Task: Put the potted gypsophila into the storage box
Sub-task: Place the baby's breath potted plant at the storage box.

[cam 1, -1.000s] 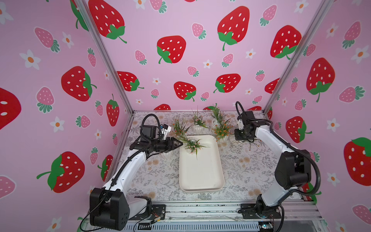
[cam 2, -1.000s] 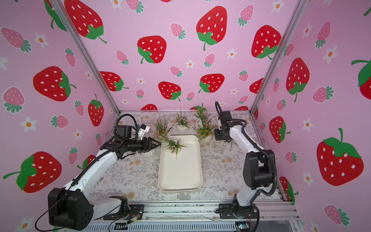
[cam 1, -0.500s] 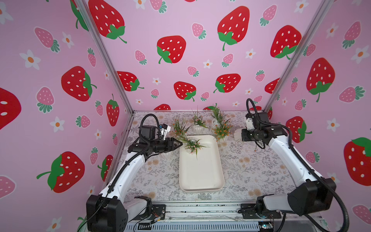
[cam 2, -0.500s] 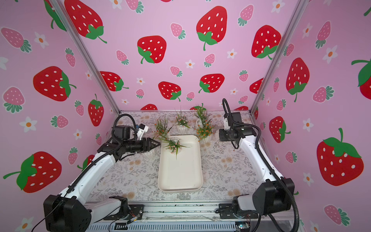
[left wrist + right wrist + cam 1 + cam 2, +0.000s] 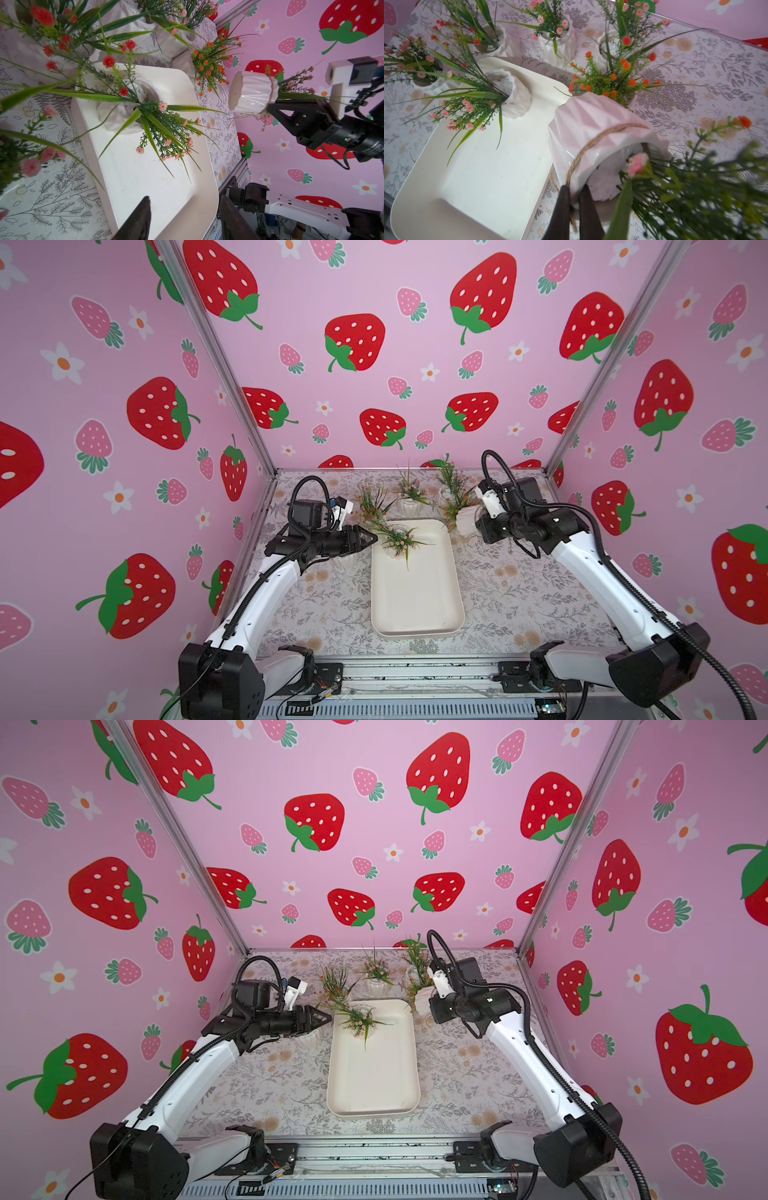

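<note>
The storage box has open space (image 5: 432, 547) beside its standing pot, so my right gripper keeps carrying the held pot there (image 5: 425, 547) until its bottom rests inside.
The storage box (image 5: 415, 605) (image 5: 374, 1085) lies in the middle of the table. One potted gypsophila (image 5: 395, 541) (image 5: 512, 99) with pink flowers stands in its far end. My right gripper (image 5: 574, 188) is shut on the rim of another potted gypsophila (image 5: 591, 128) (image 5: 252, 93). That pot has twine round it. It hangs tilted in the air just right of the box's far right corner (image 5: 467, 519). My left gripper (image 5: 186, 199) (image 5: 372, 537) is open and holds nothing. It is level with the box's far left corner.
Several more potted plants stand on the floral tablecloth behind the box (image 5: 409, 506) (image 5: 374, 506) (image 5: 449, 489). Another pot (image 5: 345, 562) sits under my left gripper. Pink strawberry walls close in the back and sides.
My right arm has swung its elbow out to the right, and its gripper has brought the held pot closer to the box. The left arm has hardly moved.
</note>
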